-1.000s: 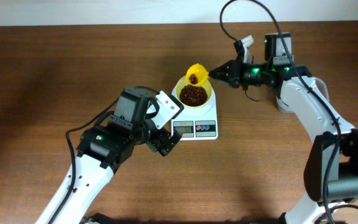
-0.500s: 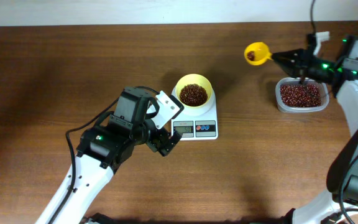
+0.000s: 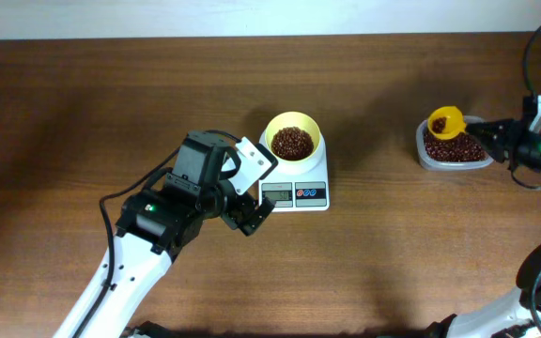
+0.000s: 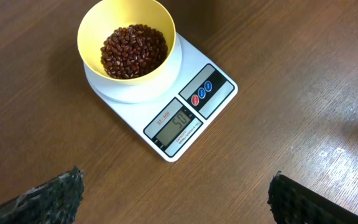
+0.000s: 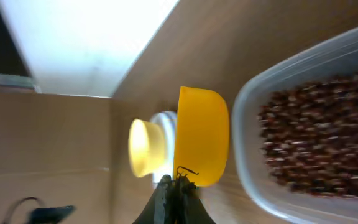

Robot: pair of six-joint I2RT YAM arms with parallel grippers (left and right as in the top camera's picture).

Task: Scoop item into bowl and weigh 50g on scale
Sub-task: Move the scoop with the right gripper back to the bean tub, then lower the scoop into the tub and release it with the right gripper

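My right gripper still has beans in the scoop and the scale's display (image 4: 173, 127) reads 50, so I'll tip them into the clear container (image 3: 455, 150) and leave the scoop there.
The pale yellow bowl (image 3: 293, 137) sits on the white scale (image 3: 299, 186) and holds a heap of dark reddish-brown beans (image 3: 292, 143). In the left wrist view the bowl (image 4: 127, 41) shows on the scale (image 4: 188, 115), whose display reads 50. My left gripper (image 4: 178, 200) is open and empty, hovering just left of the scale. My right gripper (image 3: 488, 133) is shut on the handle of the bright yellow scoop (image 3: 445, 122), which holds a few beans over the clear container (image 3: 455, 150). The scoop (image 5: 202, 134) shows side-on in the right wrist view.
The clear plastic container (image 5: 303, 130) at the far right holds more beans. The table's back edge meets a white wall. My left arm (image 3: 158, 235) stretches from the front left toward the scale.
My right gripper has carried the scoop from above the bowl rightward and down to the clear container. The left arm has not moved.
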